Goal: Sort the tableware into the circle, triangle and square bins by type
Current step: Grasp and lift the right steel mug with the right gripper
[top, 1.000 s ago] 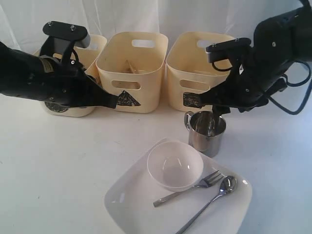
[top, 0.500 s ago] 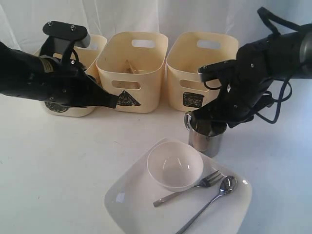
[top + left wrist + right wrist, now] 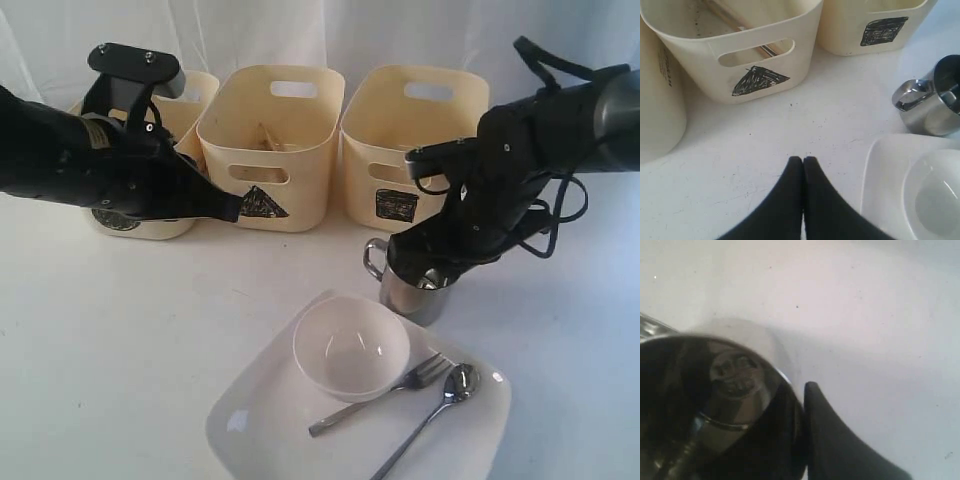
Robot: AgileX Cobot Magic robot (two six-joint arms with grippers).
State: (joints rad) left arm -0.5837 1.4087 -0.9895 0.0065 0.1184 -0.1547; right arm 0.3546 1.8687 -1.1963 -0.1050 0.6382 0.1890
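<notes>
My left gripper should take the mug's handle (image 3: 374,259) and carry the steel mug to the circle bin (image 3: 118,221), because my right gripper holds the mug by its rim, far from the bin.
A steel mug (image 3: 408,296) stands behind the white plate (image 3: 262,420), its handle turned left. My right gripper (image 3: 432,272) is shut on the mug's rim (image 3: 785,377), one finger inside the cup and one outside. On the plate sit a white bowl (image 3: 350,347), a fork (image 3: 385,391) and a spoon (image 3: 445,394). Wooden chopsticks (image 3: 268,138) lie in the triangle bin (image 3: 270,190). My left gripper (image 3: 232,207) is shut and holds nothing; it hovers in front of the triangle bin. In its wrist view the left gripper (image 3: 803,160) points at bare table, with the mug (image 3: 932,107) off to one side.
The square bin (image 3: 400,150) stands just behind the mug and the right arm. The three bins form a row along the back, with a white cloth behind them. The plate (image 3: 880,170) lies well in front and to the right of the left gripper.
The right gripper has come down over the mug and closed on its rim. The mug, the plate and the bowl have slid slightly left. The left arm has stayed still.
</notes>
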